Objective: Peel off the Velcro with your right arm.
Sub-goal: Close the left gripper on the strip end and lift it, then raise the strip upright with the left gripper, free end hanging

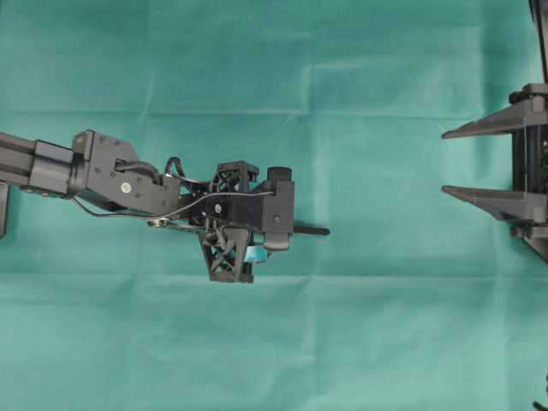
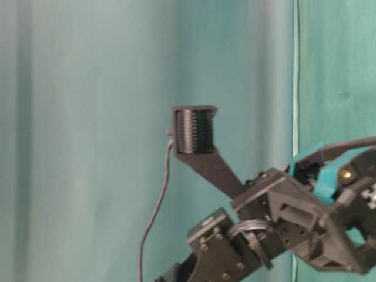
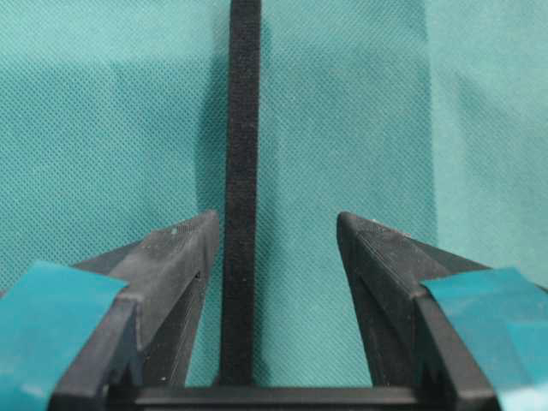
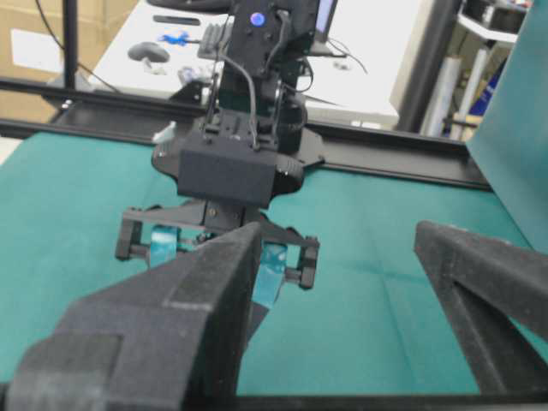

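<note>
My gripper will lift the Velcro (image 3: pixel 242 154), which lies straight with a shadow (image 3: pixel 212 128) along its edge, so the Velcro will stick out stiffly and hardly droop.
The Velcro (image 3: pixel 241 171) is a narrow black strap. In the left wrist view it runs from the gripper's base straight out between the two teal-patched fingers, close beside the left one. In the overhead view its free end (image 1: pixel 312 229) sticks out to the right of the left gripper (image 1: pixel 278 224), over the green cloth. The left gripper (image 3: pixel 276 221) is open, with its fingers wide apart and not closed on the strap. The right gripper (image 1: pixel 445 163), with plain grey wedge fingers, is open and empty at the right edge, well away from the strap. In the right wrist view it (image 4: pixel 336 235) faces the left gripper (image 4: pixel 218 235).
Green cloth (image 1: pixel 385 325) covers the table. A black frame rail (image 4: pixel 402 163) edges its far side, with a white desk (image 4: pixel 368 51) of clutter beyond. A green backdrop panel (image 4: pixel 514 111) stands at the right. A thin cable (image 1: pixel 111 214) loops along the left arm.
</note>
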Available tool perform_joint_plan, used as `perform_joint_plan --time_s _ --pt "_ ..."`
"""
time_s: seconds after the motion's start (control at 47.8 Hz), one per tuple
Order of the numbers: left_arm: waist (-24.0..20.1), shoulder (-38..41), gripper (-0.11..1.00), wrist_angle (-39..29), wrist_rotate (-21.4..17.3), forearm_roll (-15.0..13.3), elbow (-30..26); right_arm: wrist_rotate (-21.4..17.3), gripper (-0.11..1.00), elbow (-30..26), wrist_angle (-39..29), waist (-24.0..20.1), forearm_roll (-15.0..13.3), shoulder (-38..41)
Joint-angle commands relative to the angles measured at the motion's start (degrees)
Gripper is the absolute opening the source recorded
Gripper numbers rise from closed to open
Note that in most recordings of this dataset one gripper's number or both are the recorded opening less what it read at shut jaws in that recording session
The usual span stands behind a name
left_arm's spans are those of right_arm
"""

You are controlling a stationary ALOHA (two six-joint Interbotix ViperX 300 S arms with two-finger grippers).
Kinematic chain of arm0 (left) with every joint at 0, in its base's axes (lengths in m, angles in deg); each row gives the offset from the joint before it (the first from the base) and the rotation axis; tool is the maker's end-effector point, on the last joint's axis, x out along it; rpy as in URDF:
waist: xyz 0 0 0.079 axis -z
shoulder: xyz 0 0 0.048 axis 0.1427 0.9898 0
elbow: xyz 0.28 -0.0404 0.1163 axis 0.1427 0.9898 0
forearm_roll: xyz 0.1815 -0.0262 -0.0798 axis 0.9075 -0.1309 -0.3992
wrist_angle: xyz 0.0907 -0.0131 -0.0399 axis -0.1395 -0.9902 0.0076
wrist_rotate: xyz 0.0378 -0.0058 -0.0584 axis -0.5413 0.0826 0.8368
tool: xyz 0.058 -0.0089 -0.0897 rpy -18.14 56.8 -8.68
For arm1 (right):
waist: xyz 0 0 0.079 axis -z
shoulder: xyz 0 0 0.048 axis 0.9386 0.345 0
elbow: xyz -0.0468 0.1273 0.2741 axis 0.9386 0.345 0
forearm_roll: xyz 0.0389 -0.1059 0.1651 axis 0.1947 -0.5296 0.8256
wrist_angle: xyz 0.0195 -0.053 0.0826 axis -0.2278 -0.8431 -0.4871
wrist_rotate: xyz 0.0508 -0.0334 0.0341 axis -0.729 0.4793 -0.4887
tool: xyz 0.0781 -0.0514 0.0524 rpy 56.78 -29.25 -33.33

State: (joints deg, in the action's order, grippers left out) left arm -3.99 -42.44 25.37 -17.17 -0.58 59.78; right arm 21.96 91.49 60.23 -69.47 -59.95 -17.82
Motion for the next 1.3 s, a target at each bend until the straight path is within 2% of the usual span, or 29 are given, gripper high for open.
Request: perform_joint_plan --time_s 0.0,0.67,0.775,0.88,0.942,1.277 --pt "-0.53 0.0 0.56 1.23 0.0 0.0 -0.62 0.0 0.45 -0.7 0.79 0.09 0.0 0.35" --pt "-0.97 2.02 0.54 2.2 0.35 0.0 -0.44 -0.09 0.45 -0.62 0.88 0.09 0.0 0.35" --pt "-1.32 2.02 0.45 2.11 0.44 0.0 -0.44 -0.18 0.45 -0.62 0.88 0.09 0.0 0.26" --pt "-1.67 1.93 0.2 1.85 0.35 -0.09 -0.44 -0.44 0.45 -0.53 0.88 0.09 0.0 0.26" --pt "-1.76 1.93 0.1 1.76 0.35 0.0 -0.44 -0.44 0.45 -0.44 0.88 0.09 -0.09 0.26" --pt "-1.67 -1.41 0.1 0.18 0.62 -0.09 -0.44 -0.44 0.45 -0.44 1.14 0.09 -0.35 0.18"
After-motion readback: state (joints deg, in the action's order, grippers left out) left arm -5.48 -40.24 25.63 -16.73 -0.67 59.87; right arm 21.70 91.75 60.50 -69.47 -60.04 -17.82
